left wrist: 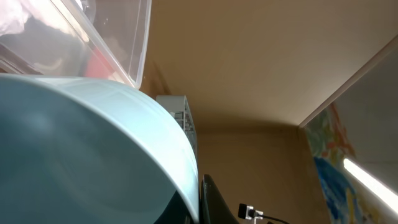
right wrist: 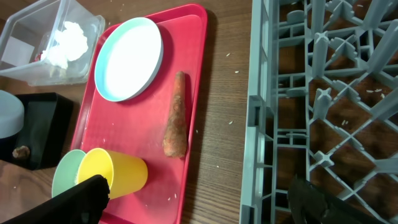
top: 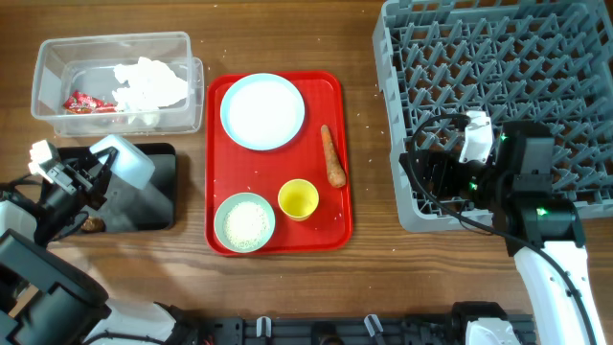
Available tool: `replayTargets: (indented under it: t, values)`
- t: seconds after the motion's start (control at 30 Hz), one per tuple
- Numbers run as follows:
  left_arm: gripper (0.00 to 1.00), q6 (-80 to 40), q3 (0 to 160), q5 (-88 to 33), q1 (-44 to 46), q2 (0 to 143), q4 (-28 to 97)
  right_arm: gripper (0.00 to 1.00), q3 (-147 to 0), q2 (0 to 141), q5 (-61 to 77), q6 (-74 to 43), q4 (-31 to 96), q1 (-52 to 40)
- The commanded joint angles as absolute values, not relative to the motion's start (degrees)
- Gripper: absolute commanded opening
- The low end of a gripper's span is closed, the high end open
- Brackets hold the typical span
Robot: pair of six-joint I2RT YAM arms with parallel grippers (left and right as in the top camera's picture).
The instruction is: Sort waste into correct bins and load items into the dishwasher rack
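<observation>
The brown lump is in the black tray (top: pixel 93 225). My left gripper goes on carrying its bowl to the gap (top: pixel 268 171) between the blue plate and the yellow cup and lets go there.
My left gripper (top: pixel 103 177) is shut on a pale blue bowl (top: pixel 132 163) and holds it tipped over the black tray (top: pixel 158 206). The bowl fills the lower left of the left wrist view (left wrist: pixel 81 155). A small brown lump (top: pixel 93 224) lies at the tray's front left. The clear tub (top: pixel 57 57) holds white tissue (top: pixel 148 84) and a red wrapper (top: pixel 84 102). On the red tray (top: pixel 335 96) sit the blue plate (top: pixel 262 111), the carrot (top: pixel 331 156), the yellow cup (top: pixel 298 199) and a second bowl with rice (top: pixel 244 221). My right gripper (top: pixel 426 177) is open and empty over the grey rack's (top: pixel 565 57) left edge.
Loose rice grains lie scattered on the wood between the red tray and the rack (right wrist: pixel 231 121). In the right wrist view the yellow cup (right wrist: pixel 118 171) and the carrot (right wrist: pixel 176 118) lie beyond my right gripper's left finger (right wrist: pixel 196 193). The rack (right wrist: pixel 323 93) fills the right side.
</observation>
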State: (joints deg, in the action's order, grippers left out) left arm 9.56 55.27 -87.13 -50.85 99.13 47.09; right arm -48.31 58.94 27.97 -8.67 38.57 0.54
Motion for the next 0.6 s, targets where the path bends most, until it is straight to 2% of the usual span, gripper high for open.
replayTargets:
  t: [0.0,0.13,0.33,0.43,0.57]
  values:
    - [0.04,10.24,56.25,-86.76,-47.62,94.28,47.09,0.95,-49.39,59.11,26.98,-7.68,38.48,0.54]
    - [0.04,5.78,59.37,-71.75,-40.64,85.43,47.05,0.95,-49.39,59.11,26.96,-7.66,38.54,0.56]
    - [0.04,2.04,59.64,-51.31,-24.99,74.87,44.31,0.95,-49.39,59.11,26.96,-7.62,38.15,0.56]
    - [0.04,2.11,59.64,-36.64,-12.12,73.32,44.21,0.95,-49.39,59.11,26.96,-7.64,38.17,0.56]
    - [0.09,2.04,59.53,-17.91,6.17,78.56,40.47,0.95,-49.39,59.11,26.96,-7.64,38.24,0.54]
